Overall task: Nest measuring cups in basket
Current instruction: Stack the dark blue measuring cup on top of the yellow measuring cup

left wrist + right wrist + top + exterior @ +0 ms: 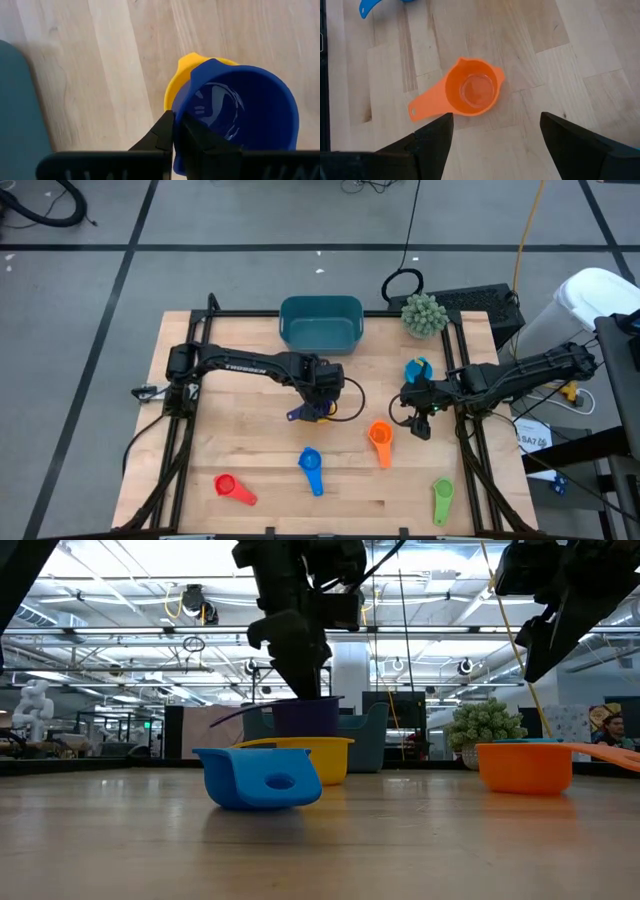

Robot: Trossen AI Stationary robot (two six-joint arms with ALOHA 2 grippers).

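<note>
The dark blue cup is sitting high and off-center over the yellow cup (308,737), so next my left gripper opens and presses the dark blue cup's bowl (305,720) down inside.
My left gripper (320,393) is over the table's middle, shut on a dark blue cup (240,107) that sits right over a yellow cup (182,75). In the low view the dark blue cup (305,716) meets the rim of the yellow cup (300,755); whether it rests inside I cannot tell. The teal basket (320,322) stands at the far edge. My right gripper (495,145) hangs open above and just beside the orange cup (472,92), touching nothing. A mid-blue cup (311,465), a red cup (233,487), a green cup (442,498) and a light blue cup (417,368) lie on the table. My left gripper pinches the dark blue cup's wall at its rim (177,127), one finger (162,132) outside the bowl and the other finger (200,142) inside. It comes from above, pointing down. The cup is upright, with its handle (297,416) sticking out toward the table's near left.
A spiky green plant ball (424,313) sits at the far right by the basket. Black frame rails (470,450) run along the table's left and right sides. Bare wood shows between the basket and the left gripper and along the near edge between the cups.
</note>
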